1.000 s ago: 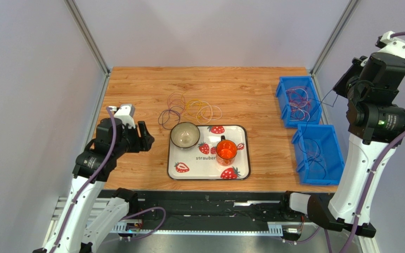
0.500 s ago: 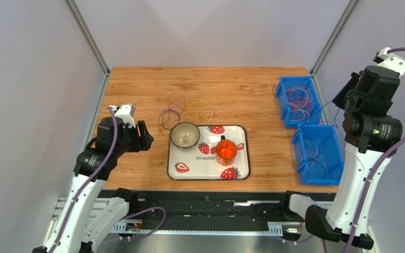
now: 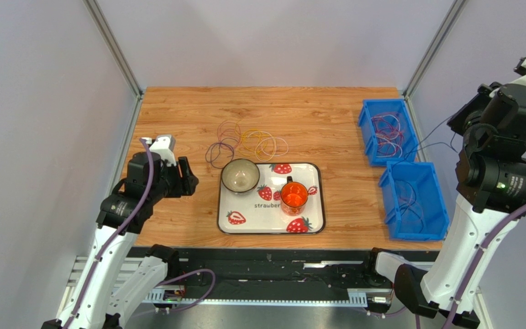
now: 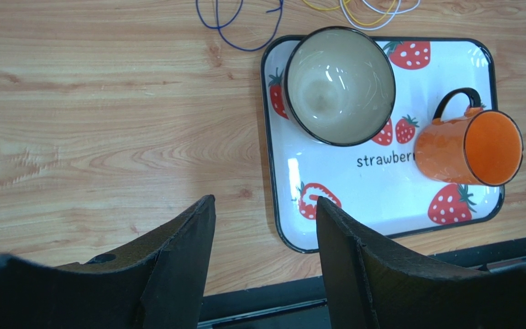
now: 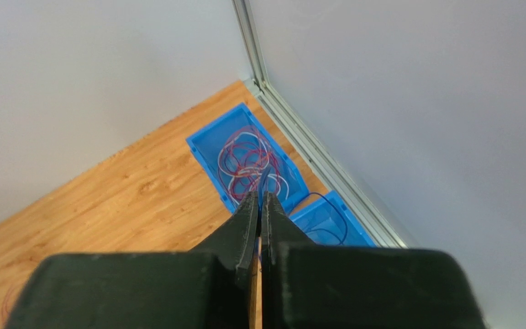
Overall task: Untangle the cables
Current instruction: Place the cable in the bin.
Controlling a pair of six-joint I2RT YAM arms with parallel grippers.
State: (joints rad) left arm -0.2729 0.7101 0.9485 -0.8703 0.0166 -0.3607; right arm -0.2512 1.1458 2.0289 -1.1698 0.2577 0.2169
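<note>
The blue-purple cable hangs free of the far bin's cables with its lower end [image 3: 408, 197] in the near bin [image 3: 416, 214], so next my right gripper lets the rest down there.
Loose cables [image 3: 245, 142], purple, orange and yellow loops, lie on the wood behind the tray; their near ends show in the left wrist view as cables [image 4: 245, 38]. More cables [image 3: 386, 133] fill the far blue bin. My right gripper [image 5: 260, 195] is raised high at the right and shut on a thin blue-purple cable [image 5: 264, 179]. That cable [image 3: 423, 140] hangs loosely down to the bins. In the top view the right fingers are hidden behind the wrist. My left gripper [image 3: 187, 175] [image 4: 264, 202] hovers open and holding nothing, left of the tray.
A strawberry tray [image 3: 314, 226] holds a bowl [image 3: 240, 175] and an orange mug [image 3: 294, 195]. Two blue bins stand at the right edge: the far bin [image 3: 364, 116] [image 5: 212, 149] and the near bin [image 3: 423, 179] [image 5: 355, 236], with a few wires inside. Walls close in on both sides.
The right arm has swung up and to the right, drawing the held cable farther out of the bins. The left arm has barely moved.
</note>
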